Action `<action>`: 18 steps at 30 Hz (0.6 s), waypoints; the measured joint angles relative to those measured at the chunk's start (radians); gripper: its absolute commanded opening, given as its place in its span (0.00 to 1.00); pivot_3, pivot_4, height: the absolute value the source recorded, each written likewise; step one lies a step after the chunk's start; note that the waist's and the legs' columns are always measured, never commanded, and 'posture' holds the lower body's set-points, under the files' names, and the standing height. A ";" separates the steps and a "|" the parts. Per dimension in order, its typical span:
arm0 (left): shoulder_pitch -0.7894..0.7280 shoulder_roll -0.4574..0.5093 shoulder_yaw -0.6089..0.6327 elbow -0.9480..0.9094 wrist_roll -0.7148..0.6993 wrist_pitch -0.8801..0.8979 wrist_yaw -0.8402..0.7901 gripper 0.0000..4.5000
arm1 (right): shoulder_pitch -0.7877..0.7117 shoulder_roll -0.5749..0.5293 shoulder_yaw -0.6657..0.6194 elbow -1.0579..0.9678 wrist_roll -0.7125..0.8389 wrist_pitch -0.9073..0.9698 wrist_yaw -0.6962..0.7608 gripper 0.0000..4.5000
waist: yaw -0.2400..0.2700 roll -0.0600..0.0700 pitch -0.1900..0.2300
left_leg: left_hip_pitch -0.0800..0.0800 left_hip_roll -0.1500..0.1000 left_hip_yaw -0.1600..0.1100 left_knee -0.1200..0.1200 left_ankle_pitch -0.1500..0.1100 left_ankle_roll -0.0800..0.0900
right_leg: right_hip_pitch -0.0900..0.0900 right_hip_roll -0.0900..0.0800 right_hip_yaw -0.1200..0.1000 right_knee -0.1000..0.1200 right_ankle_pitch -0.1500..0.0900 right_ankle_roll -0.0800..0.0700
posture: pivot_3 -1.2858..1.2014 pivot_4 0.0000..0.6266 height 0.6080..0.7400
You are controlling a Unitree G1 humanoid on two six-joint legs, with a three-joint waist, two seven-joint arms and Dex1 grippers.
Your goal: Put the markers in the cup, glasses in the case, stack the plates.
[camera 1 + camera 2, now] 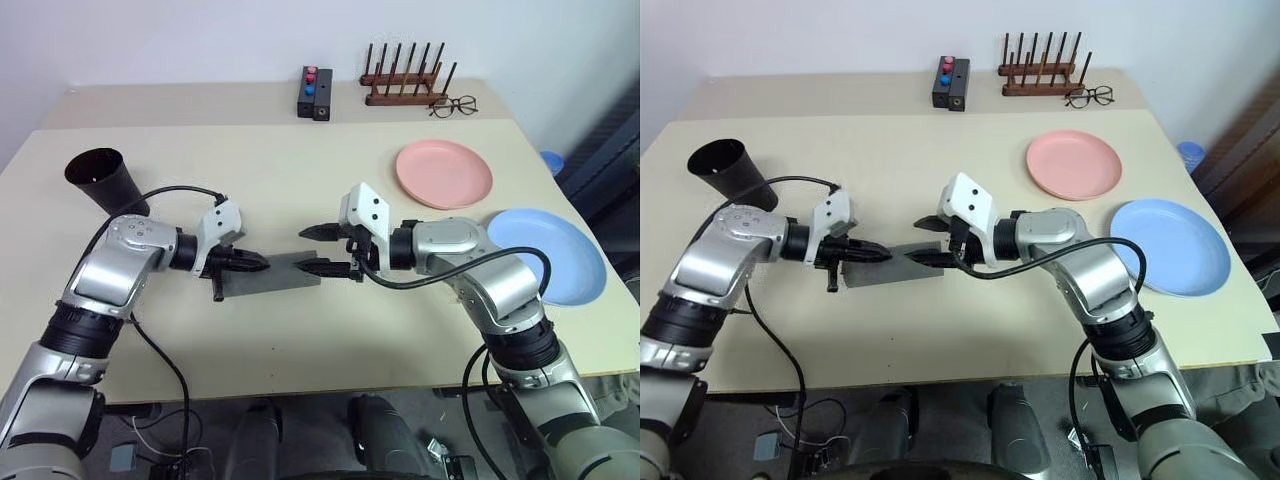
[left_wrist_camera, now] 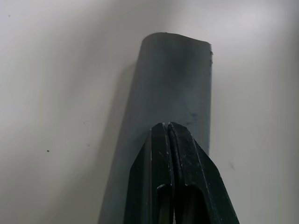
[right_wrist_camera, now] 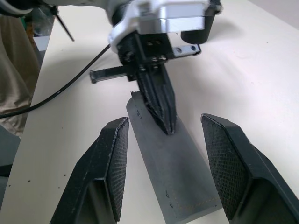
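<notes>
The pink plate (image 1: 444,173) seems a little narrower than the blue plate's wide rim (image 1: 550,256), so it will sit down inside when I bring it over.
The grey case (image 1: 275,277) lies flat on the table in front of me, under my two grippers. My left gripper (image 1: 258,264) is shut, and its tips are over the case's top near its middle. My right gripper (image 1: 306,249) is open, above the case's right end. The black cup (image 1: 105,180) is at the far left with its mouth showing. The pink plate (image 1: 443,172) and the blue plate (image 1: 548,255) lie apart on the right. The markers are out of view.
At the back of the table stand a wooden peg rack (image 1: 405,82), thin clear-lens spectacles (image 1: 455,105) and a black box with red and blue buttons (image 1: 315,93). The blue plate lies close to the table's right edge.
</notes>
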State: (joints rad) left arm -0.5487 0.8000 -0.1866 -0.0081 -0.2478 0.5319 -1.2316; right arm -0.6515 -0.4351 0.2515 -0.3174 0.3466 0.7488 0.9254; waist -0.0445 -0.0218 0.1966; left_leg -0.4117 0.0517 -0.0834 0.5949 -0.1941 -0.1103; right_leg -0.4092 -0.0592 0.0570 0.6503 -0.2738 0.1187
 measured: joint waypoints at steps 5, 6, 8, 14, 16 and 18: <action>0.052 -0.010 0.033 -0.036 -0.004 -0.043 0.046 0.01 | -0.021 -0.011 -0.013 0.049 -0.013 -0.006 -0.043 0.55 | 0.000 0.000 0.000 | 0.000 0.000 0.000 0.000 0.000 0.000 | 0.000 0.000 0.000 0.000 0.000 0.000 | 0.52 0.24 1.00; 0.062 -0.024 0.051 -0.037 -0.008 -0.043 0.066 0.01 | -0.027 -0.017 -0.025 0.059 -0.018 -0.006 -0.062 0.55 | 0.001 0.000 0.000 | 0.000 0.000 0.000 0.001 0.000 0.000 | 0.000 0.000 0.000 0.000 0.000 0.000 | 0.52 0.24 1.00; 0.078 -0.059 0.097 -0.046 -0.038 -0.035 0.108 0.01 | -0.033 -0.057 -0.044 0.078 -0.045 -0.006 -0.100 0.55 | 0.004 0.000 0.000 | -0.001 0.000 0.000 0.001 0.000 0.000 | 0.000 -0.001 0.000 0.000 0.000 0.000 | 0.52 0.24 1.00; 0.184 -0.094 0.235 -0.245 -0.189 0.023 0.171 0.01 | -0.041 -0.210 -0.074 0.248 -0.238 -0.110 -0.243 0.55 | -0.003 0.000 0.000 | -0.001 0.000 0.001 0.001 0.000 0.000 | 0.000 -0.001 0.000 -0.002 0.000 0.000 | 0.52 0.24 1.00; 0.240 -0.102 0.238 -0.292 -0.218 0.048 0.188 0.01 | -0.049 -0.254 -0.050 0.367 -0.337 -0.213 -0.288 0.55 | -0.002 0.000 0.000 | 0.000 0.000 0.001 0.000 0.000 0.000 | 0.000 -0.001 0.001 -0.001 0.000 0.000 | 0.52 0.24 1.00; 0.272 -0.115 0.240 -0.311 -0.238 0.074 0.215 0.01 | -0.070 -0.264 -0.022 0.494 -0.416 -0.324 -0.321 0.55 | -0.003 0.000 0.000 | 0.000 0.000 0.001 0.001 0.000 0.000 | 0.000 -0.001 0.001 -0.001 0.000 -0.001 | 0.52 0.24 1.00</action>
State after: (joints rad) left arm -0.2770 0.6847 0.0539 -0.3190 -0.4860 0.6060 -1.0166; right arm -0.7212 -0.6992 0.2295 0.1769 -0.0693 0.4246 0.6045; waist -0.0472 -0.0216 0.1968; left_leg -0.4115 0.0513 -0.0820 0.5955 -0.1944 -0.1098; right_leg -0.4094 -0.0602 0.0575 0.6490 -0.2743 0.1172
